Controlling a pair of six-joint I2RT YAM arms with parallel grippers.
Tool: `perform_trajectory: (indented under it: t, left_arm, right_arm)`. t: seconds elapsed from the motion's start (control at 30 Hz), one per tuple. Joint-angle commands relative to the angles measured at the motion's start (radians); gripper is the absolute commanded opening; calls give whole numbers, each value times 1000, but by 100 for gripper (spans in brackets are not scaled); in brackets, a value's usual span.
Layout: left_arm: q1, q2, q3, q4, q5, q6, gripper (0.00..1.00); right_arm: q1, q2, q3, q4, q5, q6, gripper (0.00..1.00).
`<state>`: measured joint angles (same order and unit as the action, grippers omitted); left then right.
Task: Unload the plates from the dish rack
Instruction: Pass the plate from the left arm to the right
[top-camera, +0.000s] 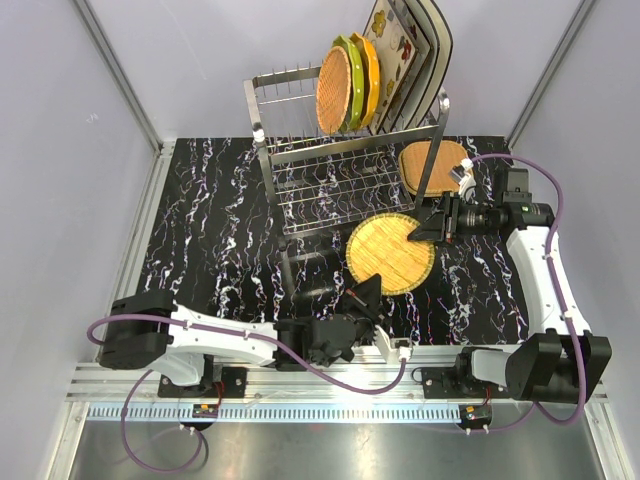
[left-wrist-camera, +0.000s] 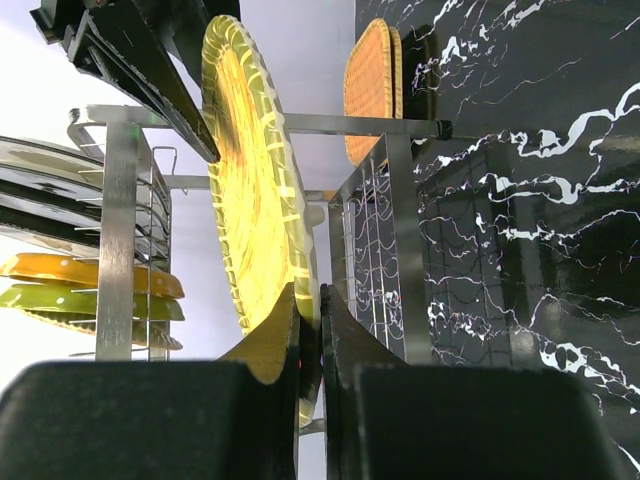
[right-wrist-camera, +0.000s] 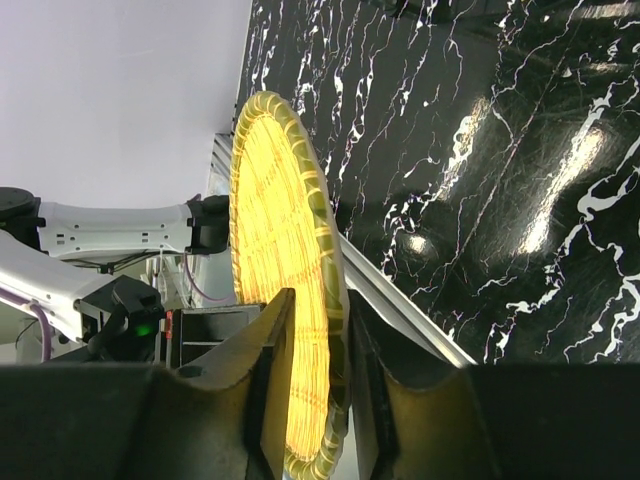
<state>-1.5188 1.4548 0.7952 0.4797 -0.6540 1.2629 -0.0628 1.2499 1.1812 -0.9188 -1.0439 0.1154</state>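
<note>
The robot's left gripper is clamped on the yellow woven plate while the right one is still closing on it, so once the right one has a firm grip, the left gripper will open and let go of the near rim before the right gripper puts the plate down beside the rack.
A round yellow woven plate hangs just in front of the dish rack, held at one side. My left gripper is shut on its near rim, the jaws pinching the edge. My right gripper is still closing on the opposite rim, one finger on each side of the plate. In the rack's upper tier stand a tan woven plate, a yellow-green one, an orange one and square cream flowered plates.
Tan woven plates lie stacked on the black marbled table behind the rack's right end, close to my right arm. Grey walls close in the table on both sides and at the back.
</note>
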Motion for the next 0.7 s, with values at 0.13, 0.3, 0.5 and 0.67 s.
perform_trajectory:
  t: [0.13, 0.3, 0.5, 0.67]
  left_arm:
    - [11, -4, 13, 120, 10, -20, 0]
    - [11, -1, 15, 131, 11, -29, 0]
    - [12, -13, 19, 149, -7, -91, 26]
    - [11, -86, 15, 79, 7, -232, 70]
  right_arm:
    - [17, -17, -17, 31, -51, 20, 24]
    - [17, -17, -28, 40, -77, 17, 3]
    - [11, -15, -28, 92, -87, 33, 0]
    - [-12, 35, 18, 109, -42, 12, 0]
